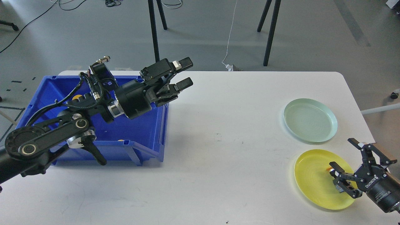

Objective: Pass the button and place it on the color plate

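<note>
I should expect green buttons to be hidden in the blue bin under my arm, because the pale green plate is still empty.
A small orange-capped button lies on the yellow plate at the front right, mostly hidden behind my right gripper's lower finger. My right gripper is open just right of the button, over the plate's right side, holding nothing. My left gripper is open and empty, raised above the right rim of the blue bin. A yellow button in the bin shows partly behind my left arm's cables.
A pale green plate sits behind the yellow plate, near the table's right edge. The blue bin fills the table's left side. Black stand legs rise from the floor beyond the table's far edge.
</note>
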`<action>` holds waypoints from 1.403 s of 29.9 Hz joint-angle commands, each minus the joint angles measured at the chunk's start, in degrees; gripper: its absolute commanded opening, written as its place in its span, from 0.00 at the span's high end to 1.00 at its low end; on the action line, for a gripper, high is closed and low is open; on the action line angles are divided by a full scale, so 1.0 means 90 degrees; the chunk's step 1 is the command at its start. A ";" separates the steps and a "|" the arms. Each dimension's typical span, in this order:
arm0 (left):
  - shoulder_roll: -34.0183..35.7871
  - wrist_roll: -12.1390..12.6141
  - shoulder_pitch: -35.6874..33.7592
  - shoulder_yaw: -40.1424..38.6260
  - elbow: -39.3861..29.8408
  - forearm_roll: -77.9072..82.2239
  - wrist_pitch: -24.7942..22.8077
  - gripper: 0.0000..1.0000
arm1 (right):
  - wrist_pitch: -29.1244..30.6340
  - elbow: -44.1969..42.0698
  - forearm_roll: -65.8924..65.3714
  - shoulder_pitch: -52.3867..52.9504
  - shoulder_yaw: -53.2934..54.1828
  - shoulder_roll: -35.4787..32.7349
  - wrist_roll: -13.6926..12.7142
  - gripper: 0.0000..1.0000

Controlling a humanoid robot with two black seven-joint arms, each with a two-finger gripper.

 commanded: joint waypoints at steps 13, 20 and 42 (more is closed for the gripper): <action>0.3300 0.0000 0.0025 0.0209 0.0557 0.4845 -0.0243 0.03 | 0.0296 -0.0018 0.1898 0.2157 0.0217 0.0106 -0.0001 0.04; 0.2228 0.0000 -0.0082 0.0366 0.2031 0.6299 -0.0634 0.04 | 0.0296 -0.0038 0.1898 0.2393 0.0227 0.0331 -0.0001 0.03; 0.1298 0.0000 -0.0004 0.0552 0.3195 0.6447 -0.0643 0.05 | 0.0296 -0.0048 0.1898 0.2295 0.0198 0.0282 -0.0001 0.03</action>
